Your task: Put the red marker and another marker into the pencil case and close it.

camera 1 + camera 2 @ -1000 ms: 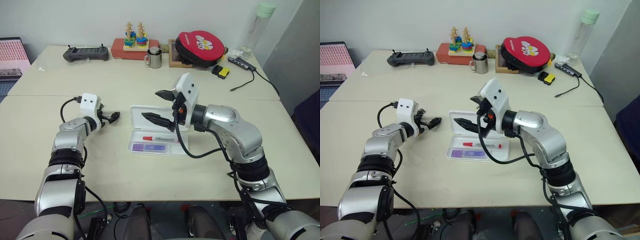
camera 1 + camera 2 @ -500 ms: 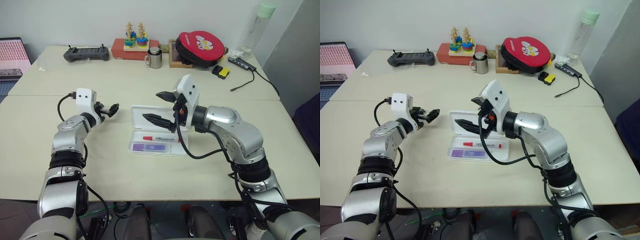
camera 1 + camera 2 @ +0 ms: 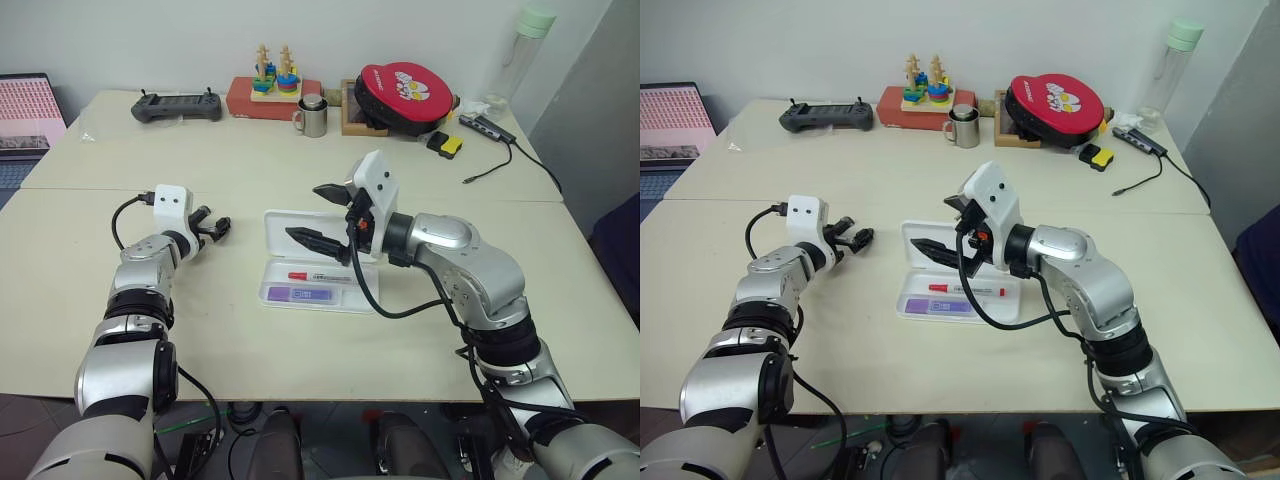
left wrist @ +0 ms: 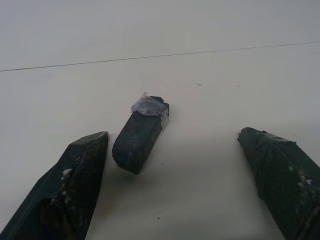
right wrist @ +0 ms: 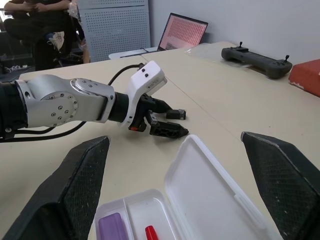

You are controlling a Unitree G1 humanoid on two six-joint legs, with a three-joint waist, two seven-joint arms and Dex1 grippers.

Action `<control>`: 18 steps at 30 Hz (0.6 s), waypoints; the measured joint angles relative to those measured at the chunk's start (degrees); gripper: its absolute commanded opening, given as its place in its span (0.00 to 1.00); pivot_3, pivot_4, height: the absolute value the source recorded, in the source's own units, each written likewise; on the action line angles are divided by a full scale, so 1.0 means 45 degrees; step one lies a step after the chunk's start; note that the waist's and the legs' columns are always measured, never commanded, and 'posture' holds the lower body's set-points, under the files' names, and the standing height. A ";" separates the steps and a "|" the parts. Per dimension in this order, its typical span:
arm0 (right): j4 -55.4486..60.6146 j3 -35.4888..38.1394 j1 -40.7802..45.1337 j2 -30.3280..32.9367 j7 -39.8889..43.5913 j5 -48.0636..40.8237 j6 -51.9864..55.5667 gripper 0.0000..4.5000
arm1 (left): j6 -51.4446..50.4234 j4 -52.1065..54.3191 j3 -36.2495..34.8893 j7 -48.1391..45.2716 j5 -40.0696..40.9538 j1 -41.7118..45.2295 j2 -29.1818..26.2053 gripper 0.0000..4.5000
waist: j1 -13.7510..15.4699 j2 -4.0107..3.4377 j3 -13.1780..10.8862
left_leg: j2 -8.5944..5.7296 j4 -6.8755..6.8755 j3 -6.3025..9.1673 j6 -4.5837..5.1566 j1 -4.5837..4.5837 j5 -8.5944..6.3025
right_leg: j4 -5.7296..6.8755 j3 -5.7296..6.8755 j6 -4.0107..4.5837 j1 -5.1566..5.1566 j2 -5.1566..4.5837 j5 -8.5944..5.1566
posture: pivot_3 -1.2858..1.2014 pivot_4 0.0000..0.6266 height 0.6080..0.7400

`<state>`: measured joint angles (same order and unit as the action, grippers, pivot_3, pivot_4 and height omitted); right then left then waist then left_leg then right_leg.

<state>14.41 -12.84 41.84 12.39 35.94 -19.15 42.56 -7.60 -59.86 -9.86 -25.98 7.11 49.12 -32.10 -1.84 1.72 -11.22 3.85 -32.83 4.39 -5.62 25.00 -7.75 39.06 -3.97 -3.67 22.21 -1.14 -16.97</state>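
I should move my right gripper back out of the way while my left gripper first puts the small black piece (image 4: 141,135) in the pencil case's tray (image 3: 352,297), because the piece is outside the pencil case.
The white pencil case (image 3: 283,241) lies open in the middle of the table, its lid tilted back. In its tray lie the red marker (image 3: 322,277) and, in front of it, a purple block (image 3: 298,295). My right gripper (image 3: 320,215) hovers open just above the lid and tray, with nothing between its fingers; its wrist view looks down on the open case (image 5: 210,185). To the left of the case, my left gripper (image 3: 212,228) is open low over the table. A small black piece (image 4: 140,135) with tape on one end lies on the table between its fingers (image 4: 75,185), untouched.
Along the table's far edge stand a black controller (image 3: 175,105), a red box with stacking toys (image 3: 272,92), a metal mug (image 3: 312,118), a red round case (image 3: 405,90), a yellow-black block (image 3: 443,144) and a tall bottle (image 3: 525,50). A laptop (image 3: 30,110) sits far left. A person (image 5: 35,30) sits in the background.
The left arm has bent more and its gripper has tilted a little, staying at the same spot left of the case. The right gripper has kept still above the case.
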 measured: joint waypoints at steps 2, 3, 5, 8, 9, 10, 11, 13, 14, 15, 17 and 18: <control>0.0000 0.0001 -0.0019 0.0020 0.0000 0.0001 0.0000 1.00 | 0.0005 0.0004 -0.0009 0.0002 0.0015 0.0000 0.0031 0.91 | 0.0001 0.0000 0.0000 | 0.0000 0.0000 0.0000 0.0000 0.0000 0.0000 | 0.0000 0.0000 0.0000 0.0000 0.0000 0.0000 | 0.52 0.24 1.00; 0.0000 0.0002 -0.0018 0.0025 0.0000 0.0001 -0.0001 1.00 | -0.0003 0.0013 -0.0024 0.0012 0.0029 0.0000 0.0067 0.86 | 0.0001 0.0000 0.0000 | 0.0000 0.0000 0.0000 0.0000 0.0000 0.0000 | 0.0000 0.0001 0.0000 -0.0001 0.0000 0.0000 | 0.52 0.24 1.00; 0.0000 0.0005 -0.0017 0.0025 0.0000 0.0001 -0.0009 1.00 | -0.0122 0.0097 -0.0069 0.0025 0.0096 -0.0002 0.0146 0.76 | -0.0001 0.0000 0.0000 | 0.0000 0.0000 0.0000 0.0000 -0.0001 0.0000 | 0.0001 0.0000 0.0000 -0.0001 0.0000 0.0000 | 0.52 0.24 1.00; -0.0003 0.0030 -0.0015 0.0025 0.0000 0.0003 -0.0046 1.00 | -0.0246 0.0226 -0.0126 0.0067 0.0128 -0.0031 0.0210 0.62 | -0.0009 0.0000 0.0000 | 0.0001 -0.0001 0.0000 0.0000 -0.0001 0.0000 | 0.0001 -0.0001 -0.0001 -0.0001 0.0000 0.0000 | 0.52 0.24 1.00; -0.0005 0.0038 -0.0016 0.0025 0.0000 0.0003 -0.0055 1.00 | -0.0291 0.0276 -0.0145 0.0078 0.0136 -0.0050 0.0224 0.59 | -0.0010 0.0000 0.0000 | 0.0001 -0.0001 0.0000 0.0000 -0.0001 0.0000 | 0.0001 -0.0001 -0.0001 0.0000 0.0001 0.0000 | 0.52 0.24 1.00; -0.0006 0.0047 -0.0015 0.0025 0.0000 0.0003 -0.0070 1.00 | -0.0363 0.0338 -0.0152 0.0078 0.0148 -0.0061 0.0237 0.54 | -0.0011 0.0000 0.0000 | 0.0001 -0.0001 0.0000 0.0000 -0.0001 0.0000 | 0.0001 0.0000 -0.0001 0.0000 0.0000 0.0000 | 0.52 0.24 1.00; -0.0006 0.0047 -0.0014 0.0027 0.0002 0.0002 -0.0090 1.00 | -0.0434 0.0401 -0.0155 0.0079 0.0153 -0.0071 0.0239 0.50 | -0.0012 0.0000 0.0000 | 0.0001 -0.0001 0.0000 0.0000 -0.0001 0.0000 | 0.0001 -0.0001 -0.0001 0.0000 0.0000 0.0000 | 0.52 0.24 1.00; -0.0007 0.0048 -0.0014 0.0045 0.0003 0.0003 -0.0117 1.00 | -0.0463 0.0504 -0.0156 0.0080 0.0154 -0.0117 0.0253 0.40 | -0.0013 0.0000 0.0000 | 0.0000 0.0000 0.0000 0.0000 0.0000 0.0000 | 0.0000 -0.0001 -0.0001 0.0000 0.0000 0.0000 | 0.52 0.24 1.00; -0.0009 0.0048 -0.0014 0.0058 0.0003 0.0003 -0.0125 1.00 | -0.0474 0.0526 -0.0158 0.0081 0.0154 -0.0123 0.0266 0.36 | -0.0012 0.0000 0.0000 | 0.0000 0.0000 0.0000 0.0000 0.0000 0.0000 | 0.0000 -0.0001 0.0000 0.0000 0.0000 0.0000 | 0.52 0.24 1.00; -0.0011 0.0048 -0.0014 0.0076 0.0004 0.0005 -0.0135 1.00 | -0.0495 0.0552 -0.0160 0.0089 0.0154 -0.0126 0.0282 0.30 | -0.0013 0.0000 0.0000 | 0.0000 0.0000 0.0000 0.0000 0.0000 0.0000 | -0.0001 -0.0001 0.0000 0.0000 0.0000 0.0000 | 0.52 0.24 1.00; -0.0028 0.0054 -0.0014 0.0116 0.0005 0.0005 -0.0144 1.00 | -0.0502 0.0567 -0.0176 0.0124 0.0157 -0.0124 0.0340 0.22 | -0.0011 0.0000 0.0000 | 0.0000 0.0000 0.0000 0.0000 -0.0001 0.0000 | 0.0000 -0.0001 -0.0001 0.0000 0.0000 0.0000 | 0.52 0.24 1.00; -0.0036 0.0056 -0.0014 0.0135 0.0007 0.0005 -0.0146 1.00 | -0.0498 0.0567 -0.0229 0.0197 0.0170 -0.0120 0.0406 0.16 | -0.0011 0.0000 0.0000 | 0.0000 0.0000 0.0000 0.0000 -0.0001 0.0000 | 0.0000 -0.0001 -0.0001 0.0000 0.0000 0.0000 | 0.52 0.24 1.00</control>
<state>14.25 -12.59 41.78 13.00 35.97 -19.13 41.91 -9.84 -57.30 -10.89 -25.10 7.88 48.58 -30.27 -1.89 1.72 -11.22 3.85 -32.83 4.39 -5.62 25.00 -7.75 39.06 -3.97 -3.68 22.21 -1.14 -16.97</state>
